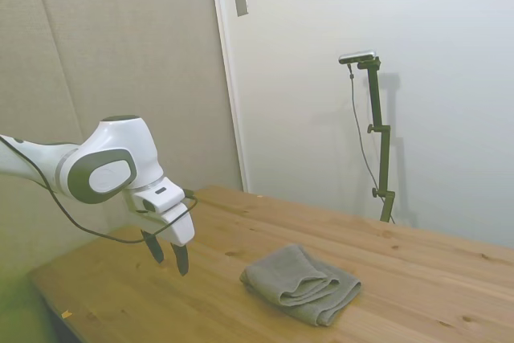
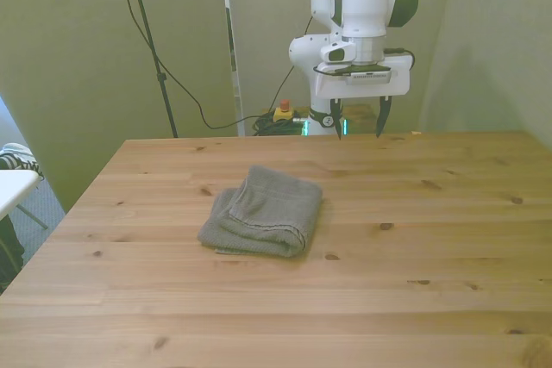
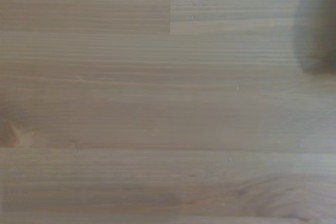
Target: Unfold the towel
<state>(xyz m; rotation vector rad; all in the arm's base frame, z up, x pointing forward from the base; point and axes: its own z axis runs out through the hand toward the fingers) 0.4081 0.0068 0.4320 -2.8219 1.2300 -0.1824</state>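
Observation:
My gripper will open the towel into a long, still layered piece when it pulls the towel's upper edge, because loose folds [image 1: 312, 287] curl back over the towel [image 1: 277, 269].
The towel [image 1: 301, 284] [image 2: 264, 212] is grey-green terry cloth, folded into a thick bundle on the wooden table [image 2: 414, 239]. It lies a little toward the front view's left of the table's middle. My gripper [image 1: 167, 259] [image 2: 359, 127] hangs open above the table's far edge, well apart from the towel, with nothing between its dark fingers. The wrist view holds bare wood planks [image 3: 157, 103] and a blurred dark patch [image 3: 317, 40] at one edge; I cannot tell what that patch is.
Bare wood surrounds the towel on all sides. Past the far edge a red and yellow button box [image 2: 282, 111] sits beside cables. A white object [image 2: 13, 183] stands off the table at the front view's left.

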